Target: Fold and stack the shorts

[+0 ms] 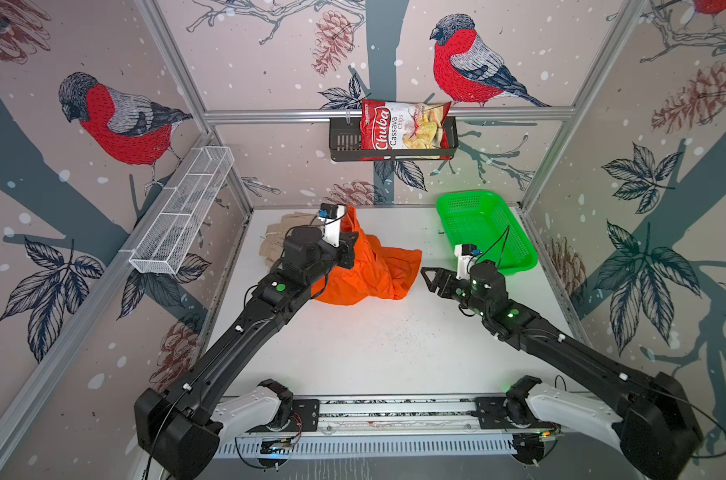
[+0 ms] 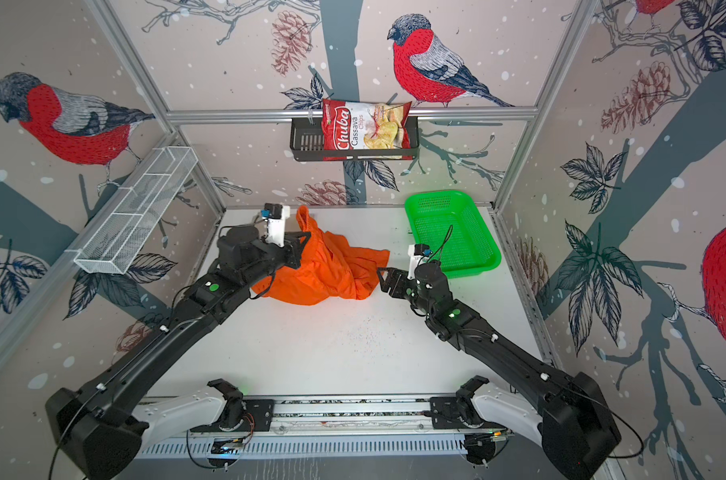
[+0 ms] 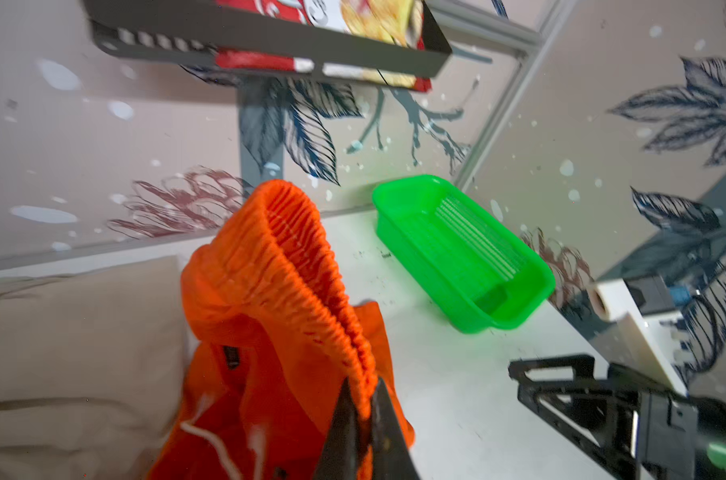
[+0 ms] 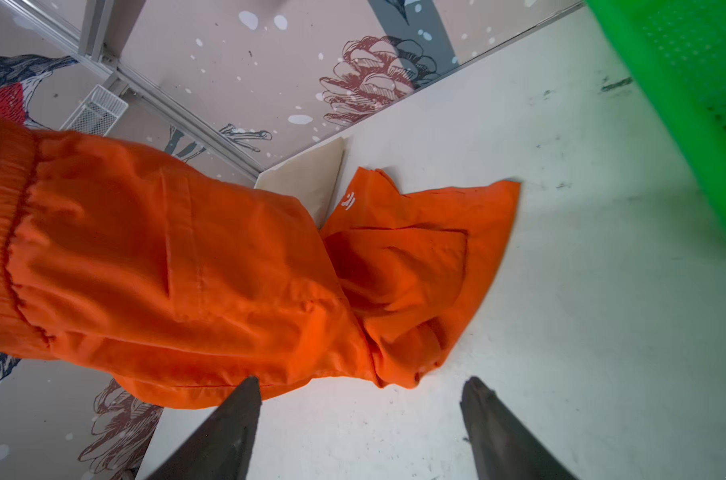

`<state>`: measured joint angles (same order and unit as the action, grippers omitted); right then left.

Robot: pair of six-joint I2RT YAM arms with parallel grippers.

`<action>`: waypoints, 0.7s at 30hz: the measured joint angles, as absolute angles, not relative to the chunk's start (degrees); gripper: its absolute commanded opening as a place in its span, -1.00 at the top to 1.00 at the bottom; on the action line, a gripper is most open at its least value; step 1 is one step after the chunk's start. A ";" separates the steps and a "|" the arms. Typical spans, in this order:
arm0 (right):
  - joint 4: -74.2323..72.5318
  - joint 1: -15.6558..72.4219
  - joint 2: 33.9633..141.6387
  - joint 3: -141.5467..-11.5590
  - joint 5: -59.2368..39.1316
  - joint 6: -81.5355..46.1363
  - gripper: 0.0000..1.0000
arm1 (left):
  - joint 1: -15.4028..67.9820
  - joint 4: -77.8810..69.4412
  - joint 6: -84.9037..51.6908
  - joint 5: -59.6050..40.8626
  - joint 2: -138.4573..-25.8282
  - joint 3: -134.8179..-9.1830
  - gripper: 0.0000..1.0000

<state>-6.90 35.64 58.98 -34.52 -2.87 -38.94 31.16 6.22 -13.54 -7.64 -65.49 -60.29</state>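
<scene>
The shorts' waistband is held up in a gathered loop (image 3: 295, 240) by my left gripper alone, so I should put the orange shorts down (image 1: 367, 292) and grab the waistband with both grippers.
The orange shorts (image 1: 369, 270) (image 2: 332, 270) hang partly lifted over the back middle of the white table (image 1: 374, 345), the legs still resting on it. My left gripper (image 1: 351, 239) (image 3: 362, 388) is shut on their gathered waistband (image 3: 307, 266), which stands up in a loop. The beige shorts (image 1: 275, 241) (image 3: 82, 332) lie flat at the back left, partly behind the left arm. My right gripper (image 1: 427, 275) (image 4: 361, 384) is open well above the table, right of the orange hem (image 4: 398, 374), with nothing between its fingers.
A green mesh basket (image 1: 517, 259) (image 2: 484, 262) sits at the back right, close behind the right wrist. A black rack holding a chip bag (image 1: 403, 126) hangs on the back wall. A white wire shelf (image 1: 182, 212) is on the left wall.
</scene>
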 measured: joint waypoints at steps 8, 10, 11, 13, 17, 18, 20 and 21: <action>-3.20 33.23 52.12 -30.63 -1.69 -39.38 -0.55 | 37.39 6.20 -15.03 -15.68 -70.89 -54.96 -0.67; -2.76 33.39 51.90 -30.46 -2.07 -39.35 -0.55 | 37.01 6.17 -15.38 -14.79 -69.89 -53.15 -0.68; -2.59 33.69 52.07 -30.41 -2.20 -39.31 -0.55 | 36.49 6.20 -16.16 -14.72 -68.88 -52.10 -0.69; -2.50 34.94 52.97 -30.44 -2.68 -39.05 -0.55 | 34.30 5.02 -17.76 -14.15 -66.50 -49.58 -0.69; -1.93 37.50 57.21 -31.62 -3.60 -38.17 -0.55 | 28.16 3.27 -21.47 -13.39 -62.87 -44.38 -0.70; -1.69 37.67 58.65 -32.21 -3.77 -37.60 -0.56 | 27.44 3.25 -22.24 -13.45 -62.63 -43.42 -0.70; -1.61 37.76 61.63 -33.43 -3.77 -37.60 -0.56 | 27.03 3.25 -22.44 -14.15 -62.94 -42.11 -0.70; -1.17 37.71 63.18 -34.17 -3.70 -37.60 -0.56 | 26.92 2.87 -22.44 -15.11 -63.48 -41.52 -0.70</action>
<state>-1.17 37.71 63.18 -34.17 -3.70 -37.60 26.92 2.87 -22.44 -15.11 -63.48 -41.52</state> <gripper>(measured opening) 0.778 0.850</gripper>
